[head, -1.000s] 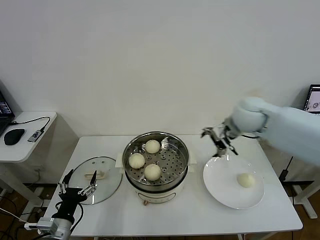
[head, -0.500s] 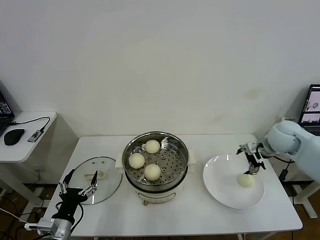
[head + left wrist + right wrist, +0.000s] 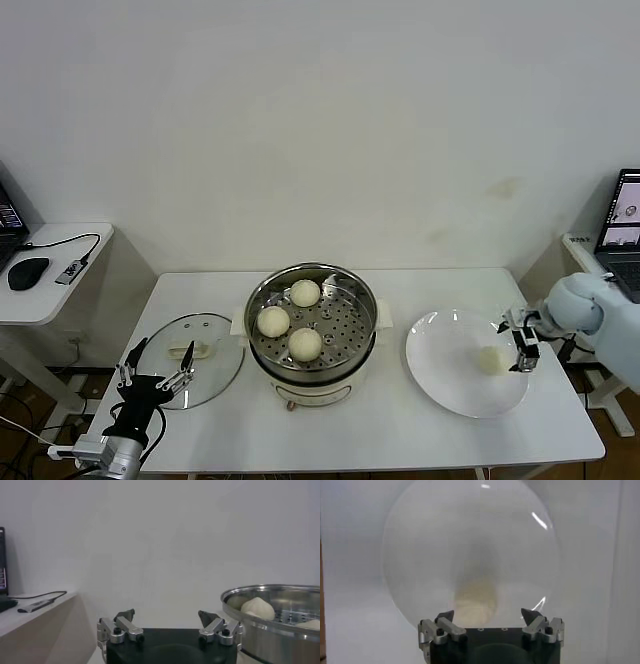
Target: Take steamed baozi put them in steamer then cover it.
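My gripper will lift the last baozi [image 3: 492, 360], and the baozi will come off cleanly and leave the plate in place, because it sits alone on the smooth, shiny white plate [image 3: 450, 363].
The steamer [image 3: 312, 325], a shiny steel pot on a cream base, stands mid-table with three baozi [image 3: 305, 343] on its perforated tray. One more baozi [image 3: 490, 359] lies on the white plate [image 3: 445, 385] at the right. My right gripper [image 3: 522, 343] is open just right of that baozi, above the plate's right edge. In the right wrist view the baozi [image 3: 476, 605] lies between and ahead of the open jaws [image 3: 488, 615]. The glass cover [image 3: 195, 355] lies flat on the table at the left. My left gripper [image 3: 155, 380] is open and empty, parked by the cover's near edge.
A side desk [image 3: 50, 275] with a mouse and cable stands at far left. A laptop screen [image 3: 622, 210] shows at the right edge. The steamer's rim [image 3: 270, 600] shows beside the left gripper [image 3: 167, 617] in the left wrist view.
My right gripper has swung from near the steamer's right side out over the plate and come down to the right of the lone baozi. The left arm has not moved.
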